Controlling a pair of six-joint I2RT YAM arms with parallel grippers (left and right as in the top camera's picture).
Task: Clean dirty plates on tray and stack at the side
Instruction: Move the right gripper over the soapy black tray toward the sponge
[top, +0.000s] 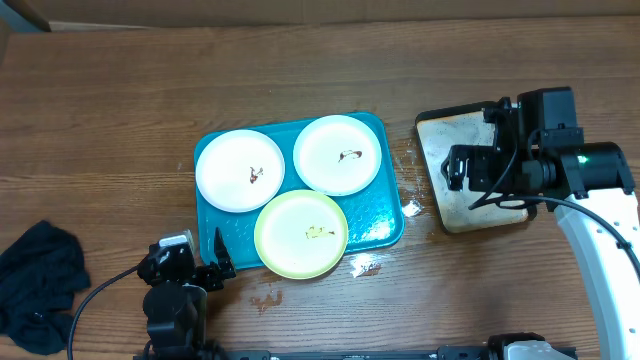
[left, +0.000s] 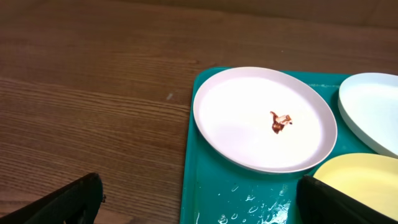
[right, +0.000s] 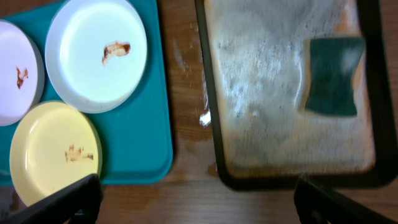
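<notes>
The green sponge (right: 334, 76) is past one finger of the robot's right gripper, so the right gripper should swing back over the sponge (right: 333, 78) before it goes down to grab it.
Three plates lie in the turquoise tray (top: 388, 218): a white plate (top: 240, 171) with a dark smear at the left, a white plate (top: 338, 153) with a smear at the back right, and a pale yellow-green plate (top: 301, 233) with a yellow smear at the front. My left gripper (top: 195, 268) is open and empty, low by the tray's front-left corner. In the left wrist view it (left: 199, 202) faces the left white plate (left: 264, 118). My right gripper (top: 462, 172) is open and empty, above the soapy tray's left side.
A black-rimmed soapy tray (top: 450, 215) stands right of the turquoise tray, with a green sponge (right: 336, 74) in the foam. Water drops lie on the wood between the trays. A dark cloth (top: 38, 285) lies at the front left.
</notes>
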